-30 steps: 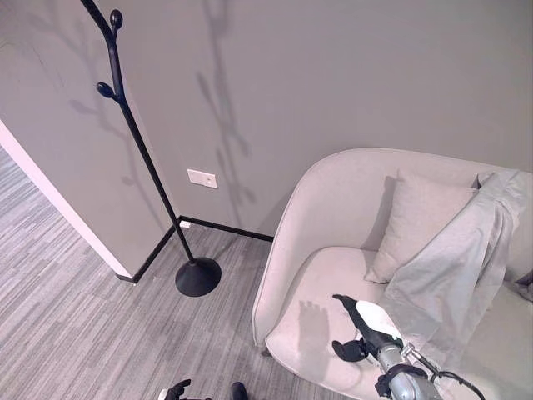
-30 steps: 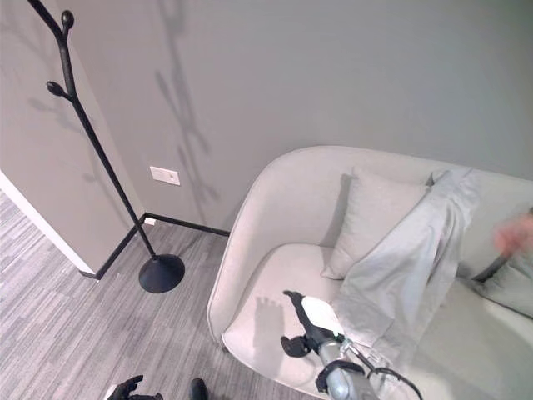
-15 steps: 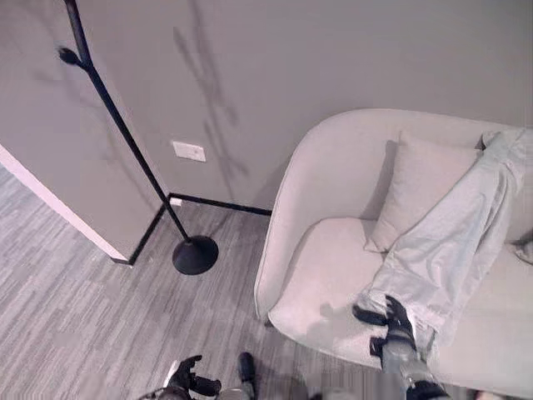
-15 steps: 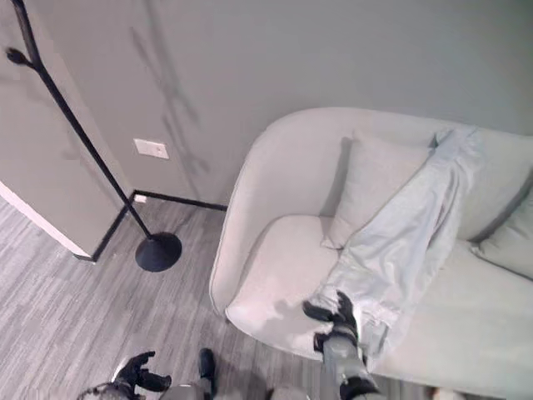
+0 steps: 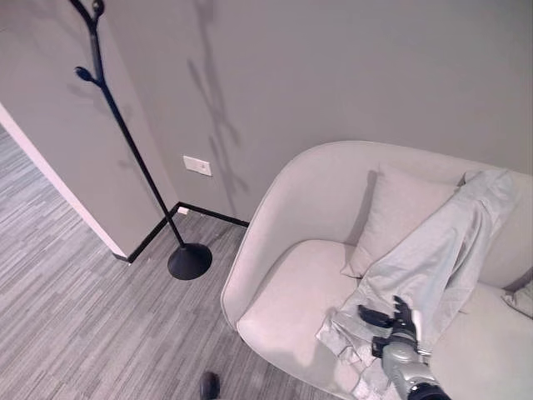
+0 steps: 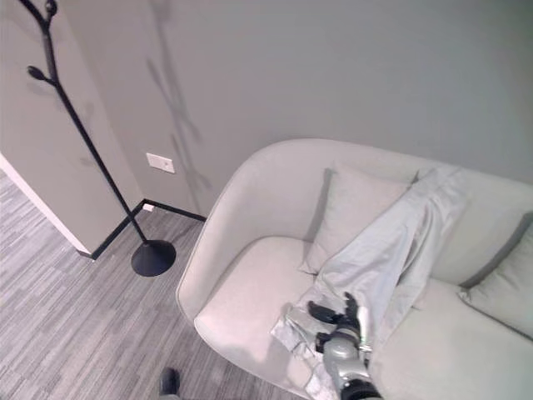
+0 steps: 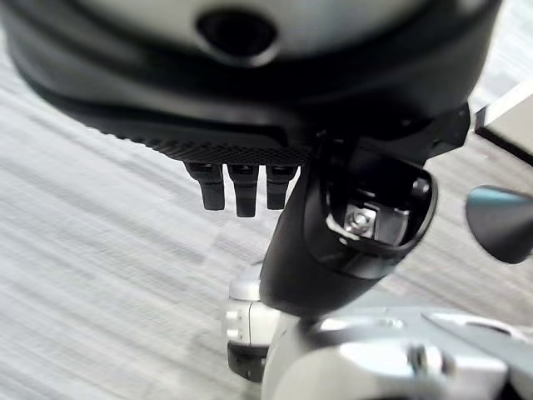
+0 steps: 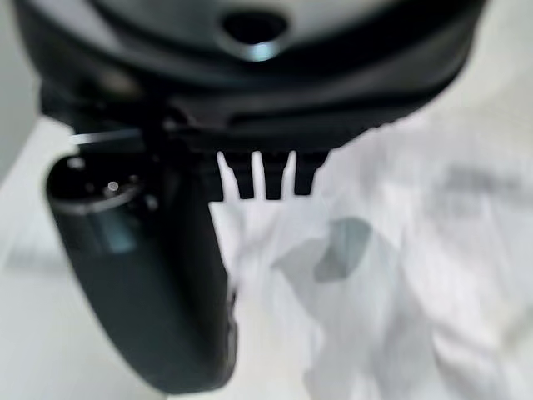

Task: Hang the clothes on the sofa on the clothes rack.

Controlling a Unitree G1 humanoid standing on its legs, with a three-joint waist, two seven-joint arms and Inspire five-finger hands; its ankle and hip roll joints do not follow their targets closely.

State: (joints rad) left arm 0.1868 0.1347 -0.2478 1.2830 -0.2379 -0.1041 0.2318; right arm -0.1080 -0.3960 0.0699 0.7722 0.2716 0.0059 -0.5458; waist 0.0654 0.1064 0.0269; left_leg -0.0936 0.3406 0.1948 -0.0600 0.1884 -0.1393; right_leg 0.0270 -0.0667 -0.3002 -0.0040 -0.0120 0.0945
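I expect the light grey garment (image 5: 416, 283) to collapse into a narrow drape when I hang it up, because it sags over the cushion in soft folds (image 5: 456, 250).
A light grey garment (image 5: 441, 258) lies draped from the back of the pale sofa (image 5: 287, 304) down to the seat's front, its lower end bunched up. My right hand (image 5: 393, 325) hovers just above the garment with its fingers spread and open; the right wrist view shows the cloth (image 8: 400, 275) just past its thumb (image 8: 141, 275). The black clothes rack (image 5: 125, 146) stands on the floor to the sofa's left, on a round base (image 5: 190, 261), with knobbed branches near its top. My left hand (image 7: 333, 242) hangs open above the grey floor.
A pale cushion (image 5: 391, 217) leans on the sofa back beside the garment, and another cushion (image 6: 500, 287) lies at the right. A grey wall with a white socket (image 5: 197, 166) runs behind. Striped grey floor (image 5: 83, 308) spreads between me and the rack.
The camera has shifted. My right hand went from the bare seat onto the garment's lower end, and that end has crumpled towards the seat's front.
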